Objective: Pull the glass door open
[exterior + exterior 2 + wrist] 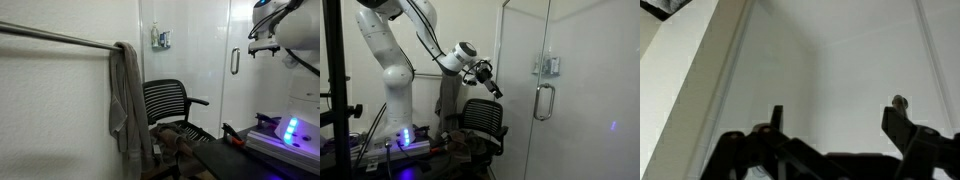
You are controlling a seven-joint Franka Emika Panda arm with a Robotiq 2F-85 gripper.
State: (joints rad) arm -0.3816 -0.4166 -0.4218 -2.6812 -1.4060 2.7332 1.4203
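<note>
My gripper should turn square to the upright handle point(552, 102) before reaching for it, as my gripper is tilted, with the door handle's end point(900, 103) off beside one finger.
The glass door point(243, 100) is a tall frosted panel with a short silver vertical handle point(235, 62). It also shows in an exterior view point(525, 130) with its handle point(546, 100). My gripper point(490, 82) hangs in the air, apart from the handle, above the chair. In an exterior view it is at the top right point(262, 45), in front of the door. In the wrist view my gripper point(837, 120) is open and empty, facing pale panels; the handle shows partly behind the right finger.
A black mesh office chair point(170, 105) stands below the gripper point(480, 125). A grey towel point(125, 95) hangs on a metal bar point(55, 38). A small blue-white box point(160, 38) sits on the fixed pale panel. A device with blue lights point(290, 130) lies low.
</note>
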